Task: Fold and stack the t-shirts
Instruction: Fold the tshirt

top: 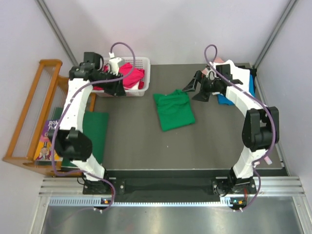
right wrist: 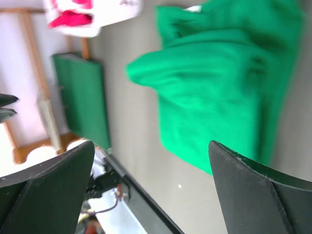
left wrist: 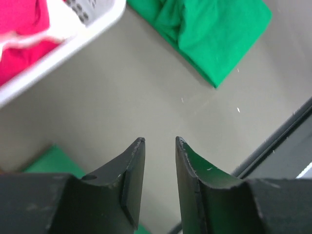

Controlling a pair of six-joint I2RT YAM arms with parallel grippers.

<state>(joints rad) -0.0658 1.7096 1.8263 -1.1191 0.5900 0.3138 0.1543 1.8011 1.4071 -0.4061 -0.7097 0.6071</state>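
Note:
The green t-shirt's upper edge [top: 167,99] is bunched up in a loose fold. Next, my right gripper returns to that fold [top: 177,96] and smooths it straight before stacking.
A bright green t-shirt [top: 173,111] lies folded and a little rumpled on the dark table, mid-table. It also shows in the left wrist view [left wrist: 219,34] and the right wrist view [right wrist: 219,87]. Red/magenta shirts [top: 129,74] fill a white basket [top: 145,78] at the back left. Blue [top: 225,100], white [top: 240,74] and pink [top: 219,60] cloth lies at the back right, partly hidden by my right arm. My left gripper [top: 117,89] is at the basket's front edge, slightly open and empty [left wrist: 160,140]. My right gripper [top: 194,91] is wide open and empty [right wrist: 151,142], just right of the green shirt's upper corner.
A darker green flat mat [top: 95,131] lies at the table's left edge, seen too in the right wrist view [right wrist: 80,97]. A wooden rack [top: 29,112] with a book [top: 46,141] stands beyond it. The basket rim [left wrist: 63,51] is close to my left fingers.

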